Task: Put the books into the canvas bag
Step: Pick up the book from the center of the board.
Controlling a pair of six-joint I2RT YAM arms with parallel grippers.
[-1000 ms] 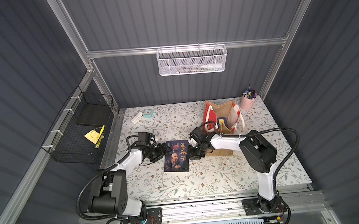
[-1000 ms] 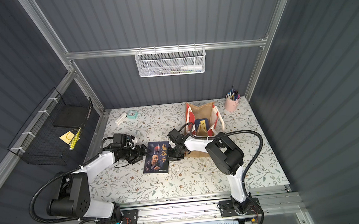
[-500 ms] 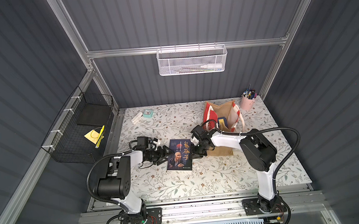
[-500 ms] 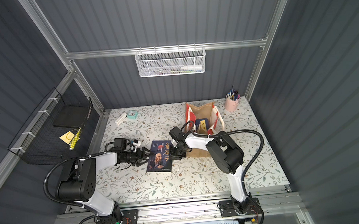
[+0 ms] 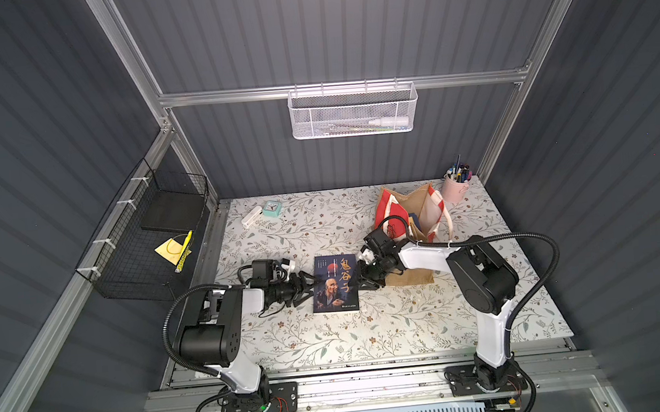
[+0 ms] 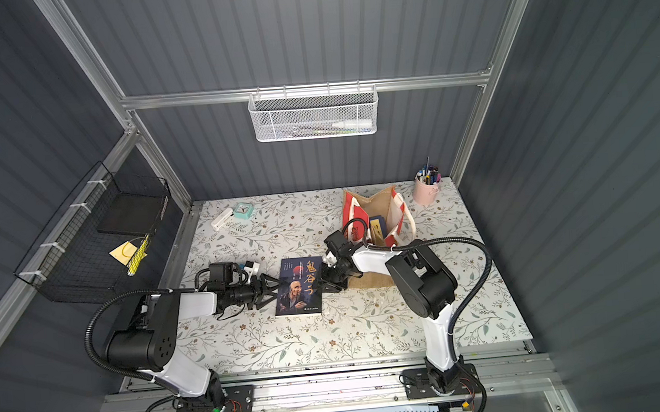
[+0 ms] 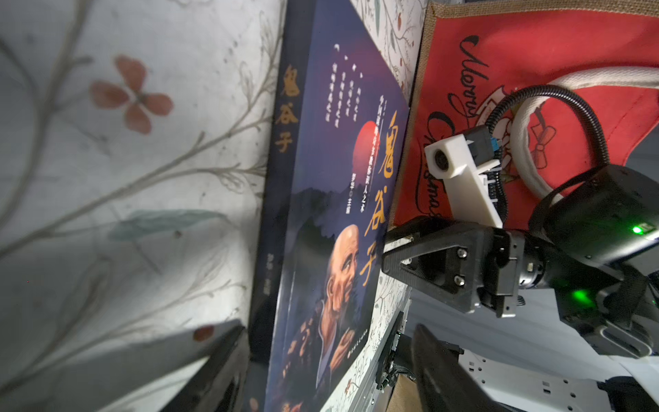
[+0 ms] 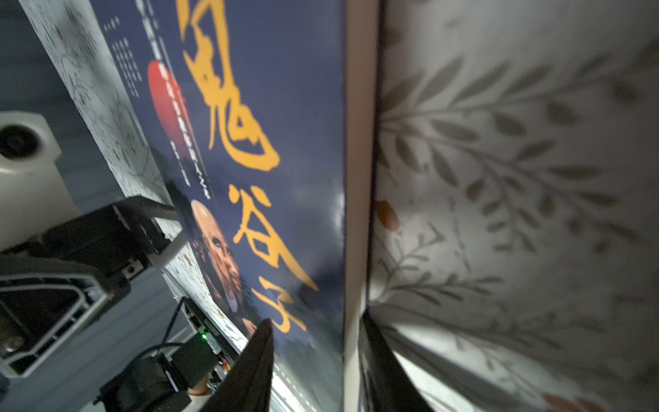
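I should carry the book by its spine [image 5: 314, 285] with my left gripper while I hold the bag's rim with my right gripper, because my right gripper is between the book and the bag.
A dark book [image 5: 335, 282] [image 6: 298, 286] with an old-man portrait lies flat on the floral table. My left gripper [image 5: 311, 289] [image 7: 321, 374] is open, its jaws straddling the book's spine edge. My right gripper [image 5: 361, 279] [image 8: 317, 374] is open at the opposite page edge, one finger over the cover and one against the table. The canvas bag [image 5: 420, 208] [image 7: 535, 71] stands just behind the right arm, red printed side toward the book. Navy books [image 6: 377, 225] stick up inside it.
A mint clock [image 5: 271, 208] and a small white object [image 5: 251, 217] sit at the back left. A pink pen cup [image 5: 454, 188] stands behind the bag. A black wire basket [image 5: 144, 247] hangs on the left wall, a white mesh basket [image 5: 353, 112] on the back wall.
The book has turned square to the table and slid slightly right. My left arm swung round, bringing its gripper to the spine. The right jaws have spread wider.
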